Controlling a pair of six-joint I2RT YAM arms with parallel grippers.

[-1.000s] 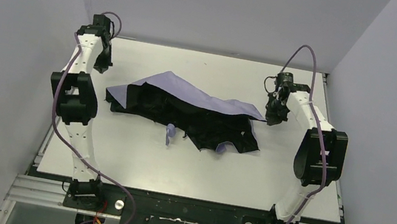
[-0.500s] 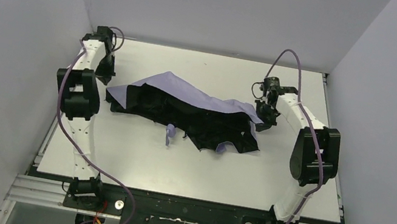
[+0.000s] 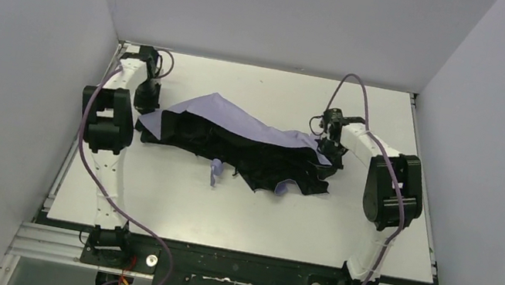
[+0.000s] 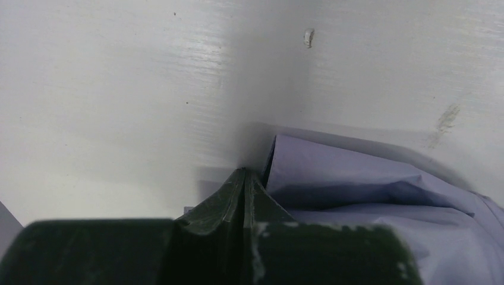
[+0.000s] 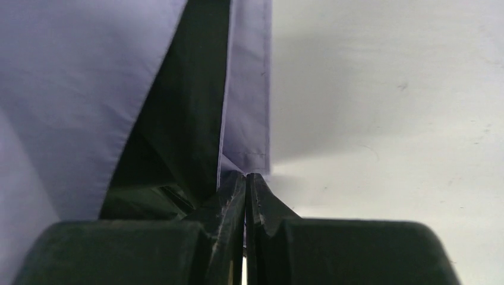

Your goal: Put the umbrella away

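I should carry on moving my right gripper inward, as the canopy's hem (image 3: 322,156) runs into its shut fingers and the canopy is spread wide, and let go of the hem near the umbrella's handle (image 3: 215,170).
The umbrella (image 3: 238,118) lies flattened across the middle of the table, lavender fabric on top and black inside showing along its near side. A small lavender piece (image 3: 215,171) sticks out toward me. My left gripper (image 3: 149,102) is shut, its tip (image 4: 243,172) down on the table right beside the cloth's left corner (image 4: 356,178). My right gripper (image 3: 327,146) is shut, its tip (image 5: 245,174) touching the hem at the cloth's right edge (image 5: 71,89). The hem is held between the right gripper's jaws, but I cannot see clearly whether the left gripper's jaws hold fabric.
The white table (image 3: 375,227) is enclosed by grey walls on the left, back and right. Both arms reach inward from the sides, with purple cables looping over them. A small mark (image 4: 308,37) is on the tabletop beyond the left gripper.
Both grippers have moved inward and down toward the cloth: the left to the cloth's left corner, the right to its right edge. The cloth has hardly moved.
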